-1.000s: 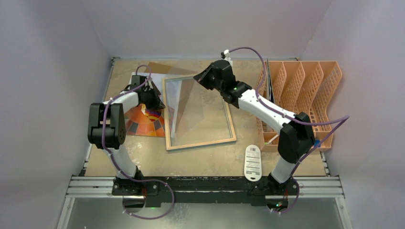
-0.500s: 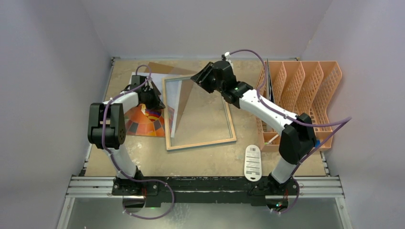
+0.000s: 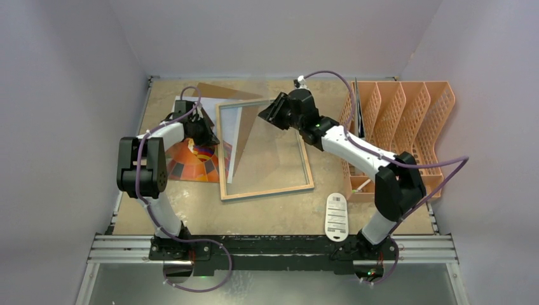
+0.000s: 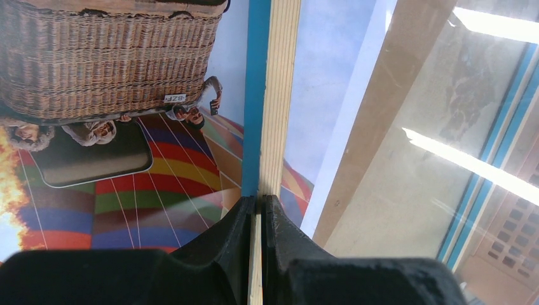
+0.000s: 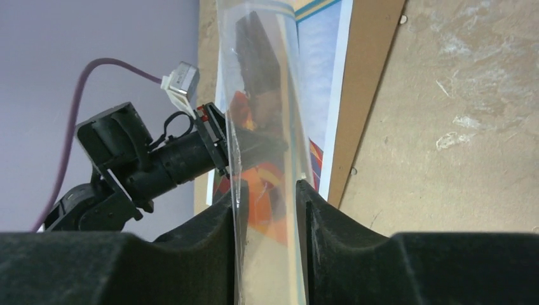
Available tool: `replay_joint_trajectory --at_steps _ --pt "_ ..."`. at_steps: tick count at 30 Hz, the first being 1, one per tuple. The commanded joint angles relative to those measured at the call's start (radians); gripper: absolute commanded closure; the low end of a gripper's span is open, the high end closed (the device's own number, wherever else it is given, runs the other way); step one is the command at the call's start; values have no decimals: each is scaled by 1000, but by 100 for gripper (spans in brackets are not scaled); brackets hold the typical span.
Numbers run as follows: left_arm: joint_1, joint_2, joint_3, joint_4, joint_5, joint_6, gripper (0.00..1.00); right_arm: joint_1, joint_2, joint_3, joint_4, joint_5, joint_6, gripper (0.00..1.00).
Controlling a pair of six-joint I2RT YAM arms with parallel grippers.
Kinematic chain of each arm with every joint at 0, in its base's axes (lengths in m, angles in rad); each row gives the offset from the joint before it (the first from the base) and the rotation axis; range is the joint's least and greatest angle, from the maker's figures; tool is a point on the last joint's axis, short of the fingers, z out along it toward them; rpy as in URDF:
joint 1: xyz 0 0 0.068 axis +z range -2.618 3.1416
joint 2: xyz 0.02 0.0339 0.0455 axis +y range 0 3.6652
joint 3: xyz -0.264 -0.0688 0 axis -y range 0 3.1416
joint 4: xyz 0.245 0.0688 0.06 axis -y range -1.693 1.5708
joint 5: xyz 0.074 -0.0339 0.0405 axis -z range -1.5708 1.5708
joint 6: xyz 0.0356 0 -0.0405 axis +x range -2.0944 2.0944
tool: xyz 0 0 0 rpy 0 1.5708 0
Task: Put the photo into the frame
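My right gripper's open fingers have the clear plastic sheet (image 5: 268,121) slanting across them. Next, I line the fingers up with the sheet's edge (image 5: 234,152) and pinch it before I move the sheet.
The frame (image 3: 267,189) lies on the table with its light wood side up. In the left wrist view its rail (image 4: 279,95) shows wood with a blue edge. My left gripper (image 3: 208,136) (image 4: 259,200) is shut on the frame's left rail. The photo (image 3: 191,162) lies balloon side up, partly under that rail, and the basket and colours show close up (image 4: 127,190). My right gripper (image 3: 266,113) (image 5: 266,190) is part open around the far edge of the clear, flexible plastic (image 3: 245,143) (image 5: 260,95) sheet, which is tilted up over the frame.
A plain brown backing board (image 3: 216,91) (image 5: 365,76) lies at the back, under the photo's far edge. An orange slotted file organizer (image 3: 413,127) stands at the right. A white remote (image 3: 336,216) lies near the front edge.
My right wrist has shifted a little to the right and nearer, with the plastic sheet still tilted up in it. The left arm and the frame have not moved.
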Motion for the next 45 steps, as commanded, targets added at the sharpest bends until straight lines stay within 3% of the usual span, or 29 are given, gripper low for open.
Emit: replay_joint_trajectory --at_steps 1,3,6,9,11,20,23,27,45 --pt "-1 33 9 -27 -28 23 90 -1 -76 -6 39 -34 -80 66" --pt "0 34 10 -27 -28 23 90 -1 -84 0 44 -56 -112 61" --pt "1 34 12 -27 -26 23 90 -3 -82 24 24 -85 -161 42" --pt "1 36 9 -26 -25 23 90 -13 -68 25 26 -129 -188 38" --pt "0 37 9 -26 -23 23 90 -17 -57 25 21 -142 -195 43" --pt "2 35 10 -26 -22 25 90 -20 -72 24 12 -166 -215 89" --pt "2 32 8 -22 -18 22 90 -24 -79 24 17 -191 -175 100" --pt "2 30 -3 -10 -13 15 90 -24 -75 29 60 -240 -100 100" --pt "2 36 -5 -3 -6 5 90 -26 -11 150 -113 -244 60 100"
